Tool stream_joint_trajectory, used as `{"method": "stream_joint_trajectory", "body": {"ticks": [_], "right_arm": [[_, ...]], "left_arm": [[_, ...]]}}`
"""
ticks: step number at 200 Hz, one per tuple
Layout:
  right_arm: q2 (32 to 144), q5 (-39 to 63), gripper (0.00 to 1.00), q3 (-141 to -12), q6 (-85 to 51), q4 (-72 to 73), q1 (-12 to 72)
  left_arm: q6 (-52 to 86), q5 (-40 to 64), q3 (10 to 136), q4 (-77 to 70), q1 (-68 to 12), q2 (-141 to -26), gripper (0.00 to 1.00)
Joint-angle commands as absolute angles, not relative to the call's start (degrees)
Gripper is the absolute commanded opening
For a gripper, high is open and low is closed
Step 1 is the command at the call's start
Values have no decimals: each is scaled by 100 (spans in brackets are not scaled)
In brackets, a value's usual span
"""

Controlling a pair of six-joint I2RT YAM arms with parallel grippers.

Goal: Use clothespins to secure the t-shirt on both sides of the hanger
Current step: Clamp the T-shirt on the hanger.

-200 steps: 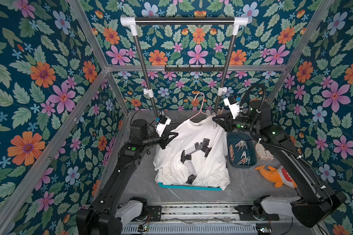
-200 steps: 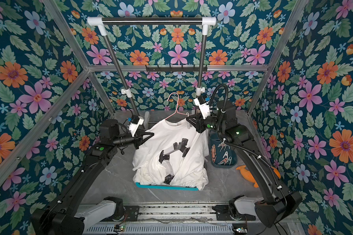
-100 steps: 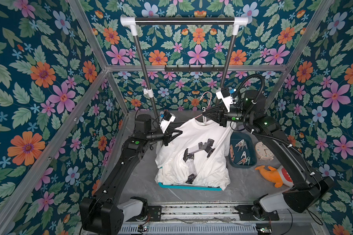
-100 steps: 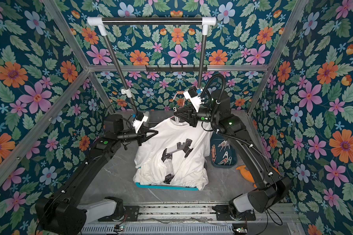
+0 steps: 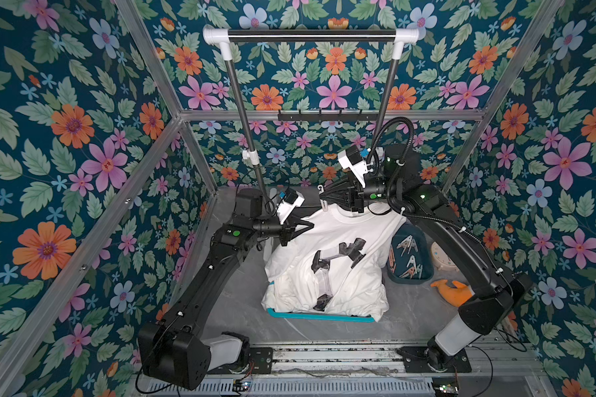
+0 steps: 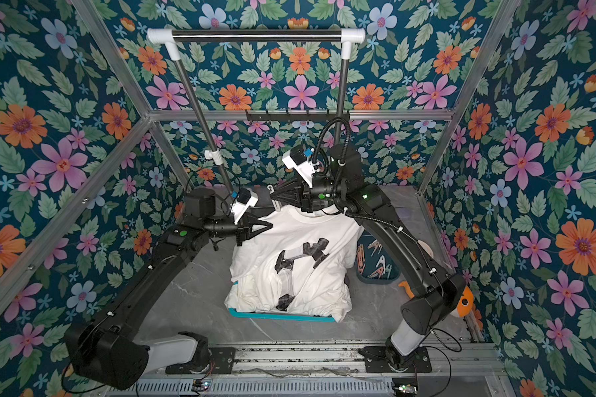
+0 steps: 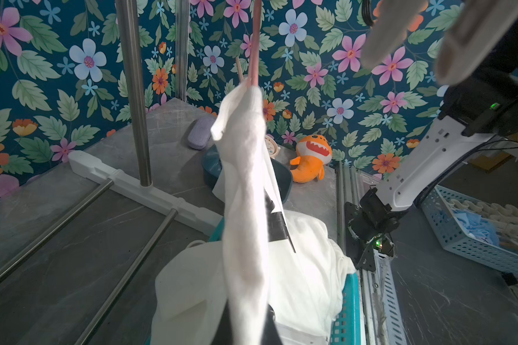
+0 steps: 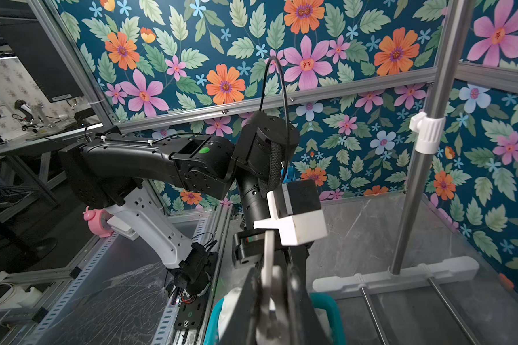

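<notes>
The clothespin's open end (image 5: pixel 322 197) faces the shirt's shoulder (image 7: pixel 240 106) over the hanger, so I should keep my right gripper going toward that shoulder and let go once the clothespin straddles both.
A white t-shirt (image 5: pixel 296 261) with a black print hangs from a pale pink hanger, its lower part piled in a teal basket (image 5: pixel 320 315). My left gripper (image 5: pixel 310 225) is shut on the shirt's shoulder; in the left wrist view the white cloth (image 7: pixel 245 179) runs out from between the jaws of that gripper (image 7: pixel 247 328), with the pink hanger (image 7: pixel 254 44) above. My right gripper (image 5: pixel 322 197) is shut on a pale clothespin (image 8: pixel 268 257) above the collar. Several clothespins (image 5: pixel 406 245) lie in a dark tray (image 5: pixel 410 282) right of the shirt, untouched.
A clothes rack with a black bar (image 5: pixel 312 33) stands at the back, its steel posts (image 7: pixel 133 89) close behind the shirt. A hook rail (image 5: pixel 327 117) is on the rear wall. An orange plush toy (image 5: pixel 451 290) and a small clock (image 5: pixel 441 254) lie beside the tray.
My right gripper has swung left from the shirt's right shoulder to above the collar. The left gripper has moved slightly up and toward the centre, and the shirt's top has risen a little.
</notes>
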State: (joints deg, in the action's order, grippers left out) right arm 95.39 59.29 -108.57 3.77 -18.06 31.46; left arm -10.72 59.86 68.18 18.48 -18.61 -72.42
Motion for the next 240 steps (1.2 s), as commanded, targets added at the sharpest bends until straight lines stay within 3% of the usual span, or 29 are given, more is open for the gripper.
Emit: {"method": "stream_joint_trajectory", "body": {"ticks": [1, 240], "right_arm": [[9769, 6156, 0, -10983, 649, -2015, 3181], [10308, 5553, 0, -11329, 1633, -3048, 3379]], "left_arm": [[-1239, 6113, 6826, 1817, -1863, -7192, 0], [-1267, 5970, 6643, 1600, -1900, -6926, 0]]}}
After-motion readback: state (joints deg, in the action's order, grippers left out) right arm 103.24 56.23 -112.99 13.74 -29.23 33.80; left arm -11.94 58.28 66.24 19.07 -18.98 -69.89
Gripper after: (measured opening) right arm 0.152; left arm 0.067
